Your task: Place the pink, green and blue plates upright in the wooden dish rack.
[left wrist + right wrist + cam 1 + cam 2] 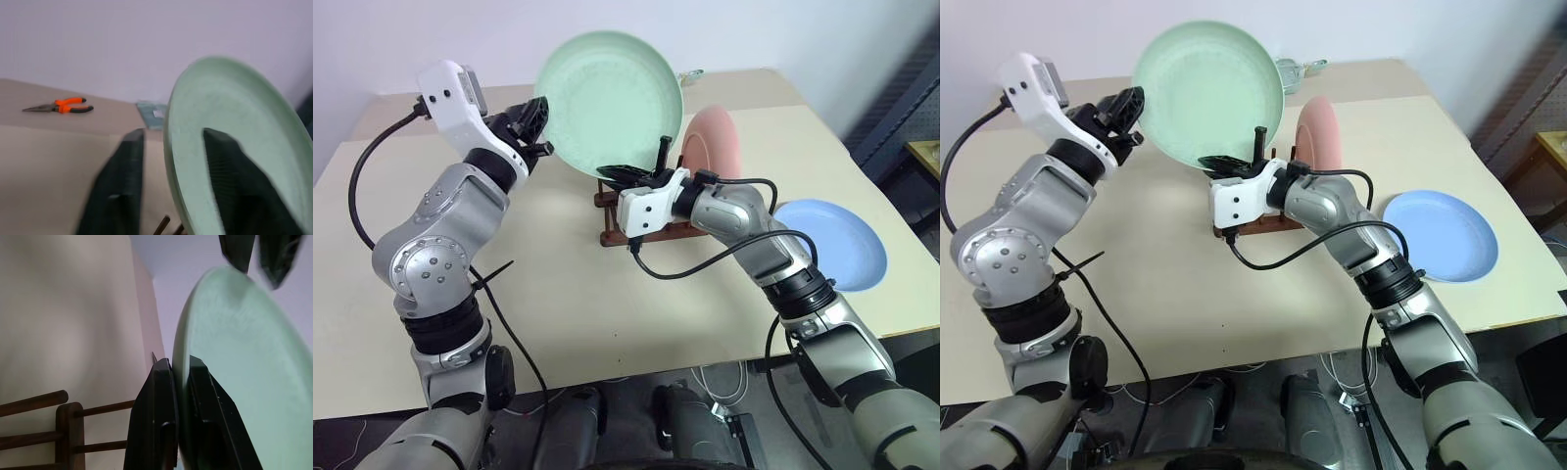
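My right gripper needs to turn the green plate edge-on before lowering it into the slot next to the pink plate, because the green plate's broad side [612, 103] lies across the rack's peg rows.
The green plate [607, 98] is held upright in the air over the wooden dish rack [606, 235]. My right gripper [628, 174] is shut on its lower rim; in the right wrist view the two fingers [161, 396] clamp that rim, with rack pegs [68, 426] beside them. My left gripper [534, 119] is open at the plate's left rim, and the rim [171, 147] passes between its spread fingers. The pink plate [710, 147] stands upright in the rack behind my right wrist. The blue plate [832, 243] lies flat on the table at the right.
Orange-handled pliers [61, 105] lie on the far part of the beige table [558, 304]. A small clear green dustpan [1295, 69] sits at the table's back edge. The blue plate lies close to the table's right edge. Black cables trail from both arms.
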